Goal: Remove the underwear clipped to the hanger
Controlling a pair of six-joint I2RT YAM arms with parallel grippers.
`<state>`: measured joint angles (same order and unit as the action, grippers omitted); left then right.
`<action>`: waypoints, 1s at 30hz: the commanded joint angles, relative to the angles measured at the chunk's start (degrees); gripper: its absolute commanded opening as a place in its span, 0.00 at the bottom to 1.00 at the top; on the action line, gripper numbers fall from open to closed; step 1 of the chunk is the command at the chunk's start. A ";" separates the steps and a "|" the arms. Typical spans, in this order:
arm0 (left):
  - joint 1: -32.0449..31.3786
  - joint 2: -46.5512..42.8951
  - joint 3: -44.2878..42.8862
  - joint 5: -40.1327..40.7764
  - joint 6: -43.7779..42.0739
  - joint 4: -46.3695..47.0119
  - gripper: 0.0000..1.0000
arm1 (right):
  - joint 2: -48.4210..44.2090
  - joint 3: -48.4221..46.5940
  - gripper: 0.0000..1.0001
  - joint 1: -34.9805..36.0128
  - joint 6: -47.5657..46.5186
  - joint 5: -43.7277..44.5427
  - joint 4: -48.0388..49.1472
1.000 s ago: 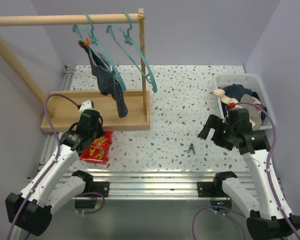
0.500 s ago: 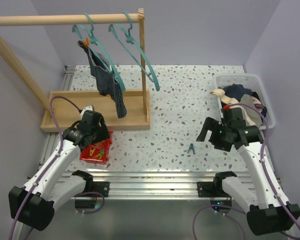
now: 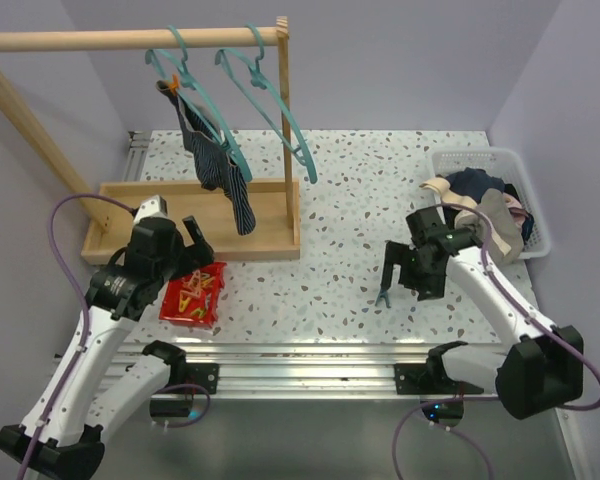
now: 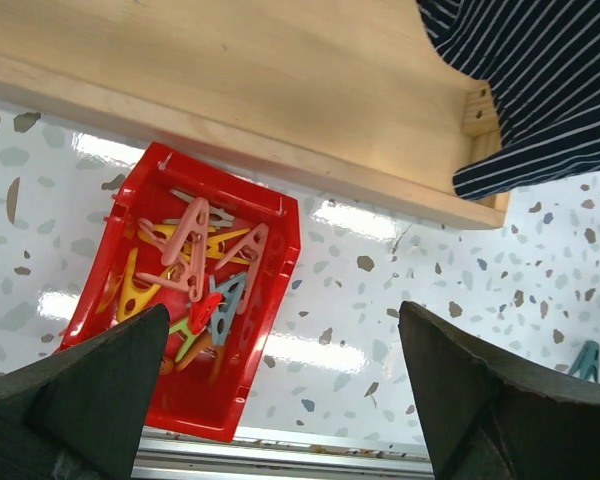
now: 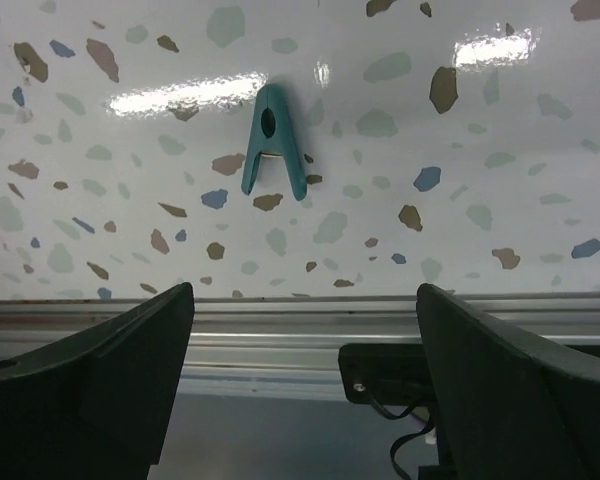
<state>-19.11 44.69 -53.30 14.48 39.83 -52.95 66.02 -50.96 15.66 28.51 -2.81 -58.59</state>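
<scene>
The orange clip holds the underwear on its teal hanger, so I expect the underwear to come along, drooping, as I lift that hanger off the rail.
One piece of underwear, dark navy with thin pale stripes, hangs from a teal hanger on the wooden rail, pinned by an orange clip. Its hem shows at the top right of the left wrist view. A second teal hanger beside it is bare. A grey-beige cloth lies in the white basket. My left gripper is open above the red tray's right edge, holding nothing. My right gripper is open just above a teal clip on the table.
The red tray holds several coloured clips. The rack's wooden base and upright post stand behind the left gripper. The metal rail at the table's near edge runs just below the right fingers.
My left gripper has opened wide and drawn back up from the red tray. My right arm has swung left from beside the basket to over the teal clip.
</scene>
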 commanded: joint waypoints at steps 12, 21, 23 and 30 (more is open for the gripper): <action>0.48 -3.73 -2.43 -3.84 -0.11 -4.00 1.00 | 18.17 -0.72 0.81 5.34 6.02 6.15 14.98; 0.48 -4.70 -2.69 -3.23 -0.28 -5.32 1.00 | 22.22 1.47 0.62 5.70 9.90 7.91 17.80; 0.48 -5.31 -2.60 -3.05 -0.28 -5.32 1.00 | 22.84 2.70 0.55 5.87 10.07 7.82 18.59; 0.48 -5.58 -3.82 -3.49 -0.28 -5.41 1.00 | 23.46 5.96 0.00 6.31 10.60 5.10 20.71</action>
<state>-19.11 39.22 -54.57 11.31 39.83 -58.04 88.60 -47.79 21.17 37.21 4.01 -41.43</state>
